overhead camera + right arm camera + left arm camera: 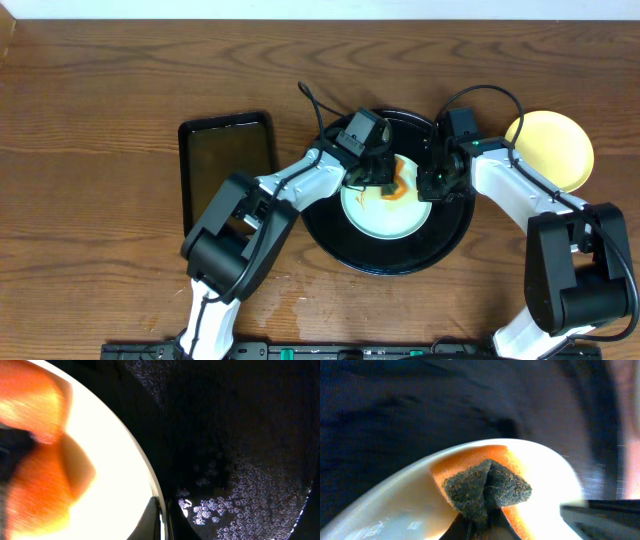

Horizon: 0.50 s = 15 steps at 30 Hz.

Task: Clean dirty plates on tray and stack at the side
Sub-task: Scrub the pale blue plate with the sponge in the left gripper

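Note:
My left gripper should sweep back and scrub the plate's near part [375, 223] while my right gripper steadies it, since the sponge already reaches the plate's far rim [403, 158].
A pale mint-blue plate [385, 218] lies in the round black tray [390, 270]. My left gripper [385, 185] is shut on an orange sponge [402, 180] with a dark scouring side and holds it against the plate's far part. The left wrist view shows the sponge [487, 487] pinched between the fingers [482, 525] over the plate [395, 510]. My right gripper [432, 185] is shut on the plate's right rim, and the right wrist view shows its fingers [162, 520] clamping the rim [115, 490]. A pale yellow plate [550, 145] lies on the table to the right of the tray. A second mint plate is not seen.
A smaller dark rectangular tray [225, 160] lies on the wooden table left of the round tray. Both arms reach over the round tray from the near side. The black tray floor [240, 460] shows wet specks next to the plate.

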Each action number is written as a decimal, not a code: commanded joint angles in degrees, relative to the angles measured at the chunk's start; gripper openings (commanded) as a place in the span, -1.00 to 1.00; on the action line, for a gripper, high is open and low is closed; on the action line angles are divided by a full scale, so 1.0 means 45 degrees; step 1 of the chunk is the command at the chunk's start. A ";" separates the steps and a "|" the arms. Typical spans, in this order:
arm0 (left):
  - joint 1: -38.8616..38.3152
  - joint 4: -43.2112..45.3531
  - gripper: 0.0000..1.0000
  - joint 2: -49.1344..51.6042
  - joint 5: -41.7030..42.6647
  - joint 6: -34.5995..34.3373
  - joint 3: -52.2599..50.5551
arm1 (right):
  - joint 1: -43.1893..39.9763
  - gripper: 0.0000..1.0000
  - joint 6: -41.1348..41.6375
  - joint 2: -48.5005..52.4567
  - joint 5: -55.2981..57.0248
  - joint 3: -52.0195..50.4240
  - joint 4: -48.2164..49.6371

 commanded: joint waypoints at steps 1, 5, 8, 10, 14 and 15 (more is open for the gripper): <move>0.0306 -0.1501 -0.85 0.0364 -0.4065 0.1758 -0.0160 | -0.0019 -0.98 0.0282 0.0529 0.0500 -0.0219 -0.0228; 0.0277 -0.2939 -0.85 0.0311 -0.4595 0.2069 0.0423 | -0.0019 -0.98 0.0908 0.0529 0.0563 -0.0219 -0.0228; 0.0165 -0.4313 -0.85 0.0311 -0.4653 0.2084 0.1059 | -0.0019 -0.98 0.1404 0.0529 0.0797 -0.0219 -0.0209; 0.0029 -0.5168 -0.86 0.0311 -0.5017 0.2157 0.1404 | -0.0019 -0.98 0.1433 0.0529 0.0831 -0.0219 -0.0189; -0.0204 -0.6941 -0.85 0.0311 -0.7232 0.1948 0.2001 | -0.0019 -0.98 0.1413 0.0529 0.0835 -0.0219 -0.0194; -0.0214 -0.7266 -0.85 0.0301 -0.7397 0.1957 0.2171 | -0.0019 -0.98 0.1413 0.0529 0.0831 -0.0219 -0.0189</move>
